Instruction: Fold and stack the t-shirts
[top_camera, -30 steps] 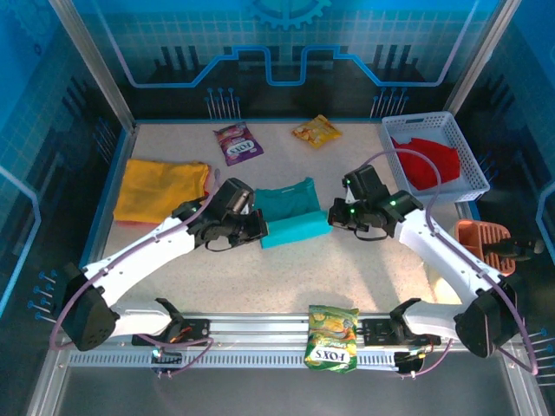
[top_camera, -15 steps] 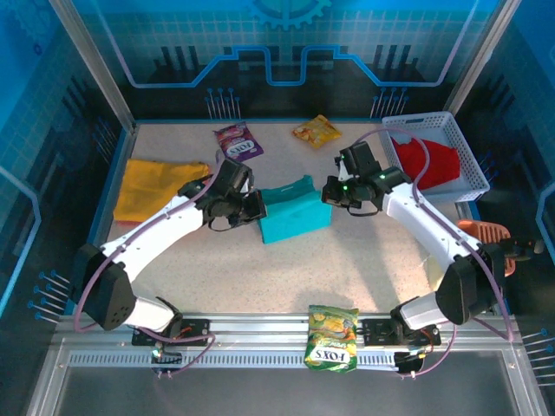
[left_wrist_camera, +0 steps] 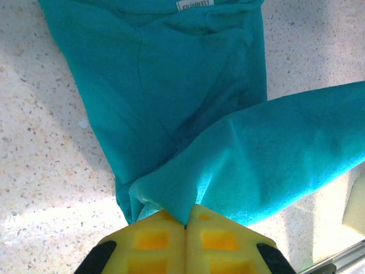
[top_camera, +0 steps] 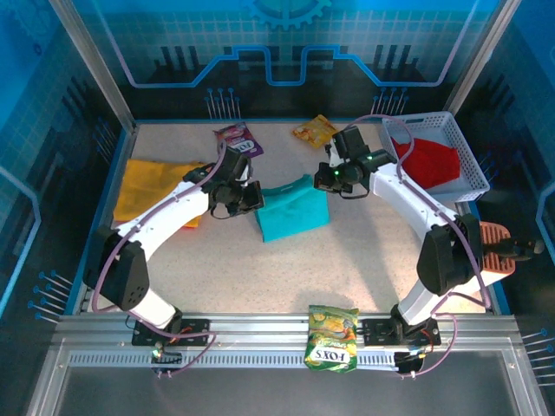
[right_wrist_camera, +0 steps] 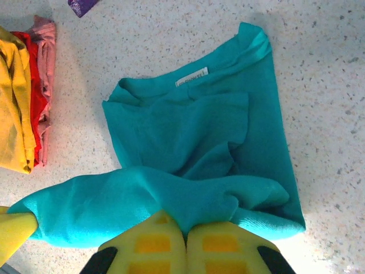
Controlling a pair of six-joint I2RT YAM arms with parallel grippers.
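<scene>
The teal t-shirt's lifted edge [right_wrist_camera: 134, 202] stretches between the two grippers, facing the neckline, so the right gripper should keep carrying it forward until it covers the neck label [right_wrist_camera: 191, 76].
The teal t-shirt [top_camera: 293, 217] lies mid-table, its near edge lifted as a fold. My left gripper [top_camera: 251, 198] is shut on that edge's left corner, the teal cloth [left_wrist_camera: 171, 114] pinched between the yellow pads [left_wrist_camera: 151, 240]. My right gripper [top_camera: 326, 178] is shut on the right corner, with the shirt [right_wrist_camera: 194, 137] and its white neck label spread below it. The yellow-orange t-shirt [top_camera: 152, 186] lies flat at the left, and its edge [right_wrist_camera: 11, 114] rests on red cloth. A red t-shirt [top_camera: 429, 160] sits in the white basket [top_camera: 475, 169].
A purple snack packet [top_camera: 238, 140] and a yellow one [top_camera: 315, 130] lie near the back wall. A green packet [top_camera: 332, 338] rests on the front rail. An orange-brown object [top_camera: 486, 241] sits on the table, at its right edge.
Both grippers have moved toward the back of the table, carrying the teal shirt's near edge up and over the rest of the shirt. Both stay shut.
</scene>
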